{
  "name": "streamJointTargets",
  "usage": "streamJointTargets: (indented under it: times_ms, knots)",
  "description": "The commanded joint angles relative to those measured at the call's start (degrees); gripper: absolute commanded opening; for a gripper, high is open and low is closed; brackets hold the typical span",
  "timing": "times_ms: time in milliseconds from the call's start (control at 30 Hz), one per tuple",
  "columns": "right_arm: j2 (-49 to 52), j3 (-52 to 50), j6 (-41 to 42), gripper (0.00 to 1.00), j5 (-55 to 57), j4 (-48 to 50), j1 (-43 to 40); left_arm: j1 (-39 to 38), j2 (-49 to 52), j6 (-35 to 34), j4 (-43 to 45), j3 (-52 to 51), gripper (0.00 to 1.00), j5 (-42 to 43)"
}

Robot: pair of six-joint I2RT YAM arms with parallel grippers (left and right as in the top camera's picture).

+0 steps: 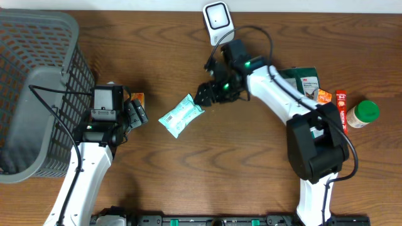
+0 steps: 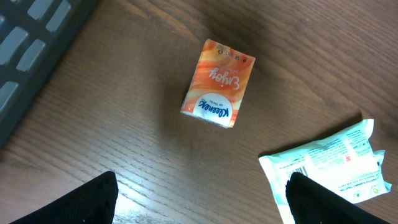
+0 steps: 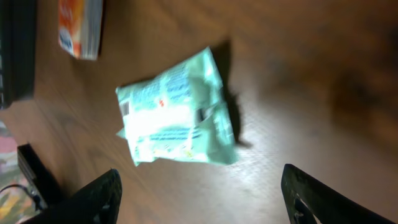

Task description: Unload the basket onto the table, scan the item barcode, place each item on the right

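Note:
The wipes packet lies flat, its barcode end point(image 1: 168, 118) toward my left gripper, so that gripper should brace it while my right gripper takes the opposite end point(image 1: 193, 107).
A pale green and white wipes packet point(image 1: 181, 115) lies flat on the wooden table, touched by neither gripper. My right gripper point(image 1: 206, 94) hovers just right of it, open and empty; in the right wrist view the packet point(image 3: 177, 118) lies ahead of the open gripper point(image 3: 199, 199). My left gripper point(image 1: 135, 113) stands open to the packet's left. In the left wrist view the packet point(image 2: 329, 163), a small barcode on its face, lies by the right fingertip point(image 2: 323, 202) of the open gripper point(image 2: 199, 199). A white scanner point(image 1: 217, 17) stands at the back edge.
An orange Kleenex tissue pack point(image 1: 137, 99) lies by the left gripper, seen also from the left wrist point(image 2: 219, 83). A grey mesh basket point(image 1: 31, 81) fills the far left. On the right are a green bag point(image 1: 304, 81), a red sachet point(image 1: 341, 110) and a green-lidded jar point(image 1: 363, 114).

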Motion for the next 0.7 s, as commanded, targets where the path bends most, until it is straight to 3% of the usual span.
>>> streamJointTargets:
  times_ms: [0, 67, 100, 133, 167, 233, 267, 533, 667]
  knots:
    - [-0.79, -0.85, 2.97, 0.77, 0.52, -1.95, 1.62, -0.02, 0.0, -0.37, 1.16, 1.4, 0.88, -0.02]
    - [-0.79, -0.85, 2.64, 0.78, 0.52, -4.2, 1.62, -0.02, 0.09, -0.35, 0.9, 1.36, 0.87, 3.72]
    - [-0.79, -0.85, 1.84, 0.78, 0.52, -5.35, 1.51, -0.13, 0.11, 1.16, 0.94, 1.36, 0.78, 8.09]
    - [-0.79, -0.85, 0.46, 0.78, 0.52, -6.99, 1.29, -0.39, 0.48, 5.99, 1.01, 1.36, 0.38, 16.02]
    - [-0.79, -0.85, -0.04, 0.78, 0.52, -7.85, 1.11, -0.83, 0.96, 7.61, 1.03, 1.31, 0.25, 19.02]
    - [-0.79, -0.85, -0.7, 0.78, 0.52, -9.01, 0.63, -2.34, 2.64, 7.87, 0.96, 1.25, 0.11, 18.75]
    - [-0.79, -0.85, -0.66, 0.78, 0.5, -9.09, 0.28, -3.1, 3.89, 7.98, 1.2, 1.25, 0.08, 17.62]
    - [-0.79, -2.1, -0.7, 0.78, 0.57, -8.61, -0.79, -8.87, 17.88, 13.88, 10.45, 1.25, 0.07, 15.54]
    - [-0.79, -4.85, -0.66, 0.77, 0.55, -2.51, -1.31, -9.03, 23.02, 13.86, 14.95, 1.25, 0.07, 15.54]
